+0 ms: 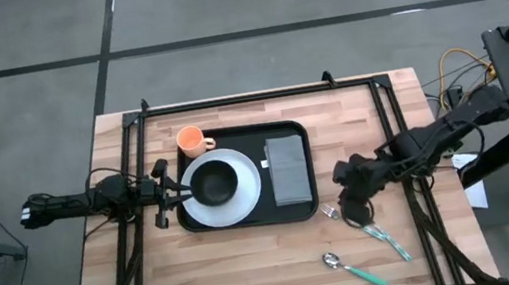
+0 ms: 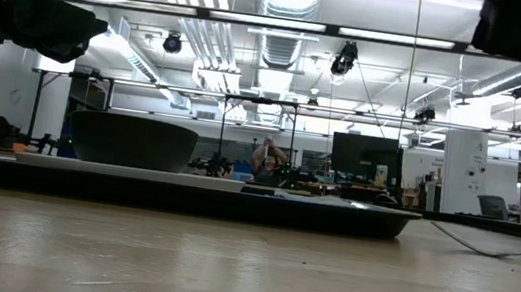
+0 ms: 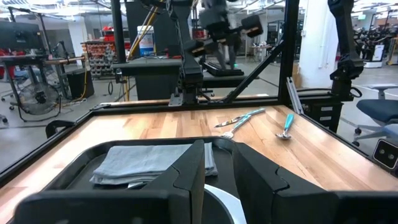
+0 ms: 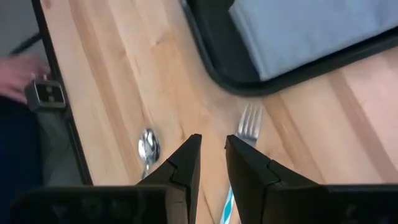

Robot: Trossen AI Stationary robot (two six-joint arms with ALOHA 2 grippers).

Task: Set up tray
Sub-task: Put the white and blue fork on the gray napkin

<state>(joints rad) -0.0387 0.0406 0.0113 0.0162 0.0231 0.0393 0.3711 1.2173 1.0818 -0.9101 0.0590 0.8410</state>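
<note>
The fork's handle [image 4: 227, 203] lies lengthwise under the empty fingers of my right gripper, so I should keep going down toward the fork until the fingers open wide above it.
The black tray [image 1: 270, 213] lies at the table's middle. On it stand a white plate [image 1: 247, 196] carrying a round black bowl [image 1: 215, 181], an orange cup [image 1: 191, 140] and a folded grey napkin [image 1: 288, 170]. My left gripper [image 1: 180, 186] hovers at the tray's left edge above the plate's rim [image 3: 219, 205], its fingers narrowly apart and empty. My right gripper [image 1: 351, 211] hovers right of the tray, above the fork [image 4: 249, 121], its fingers narrowly apart and empty. The teal-handled fork lies flat on the table, as does a teal-handled spoon [image 1: 352, 267].
A black frame [image 1: 248, 98] runs along the table's far edge and down both sides. Bare wood lies near the front edge and at the left. What looks like a hand [image 4: 18, 71] shows beyond the near edge in the right wrist view. A person [image 2: 267, 157] stands far back in the room.
</note>
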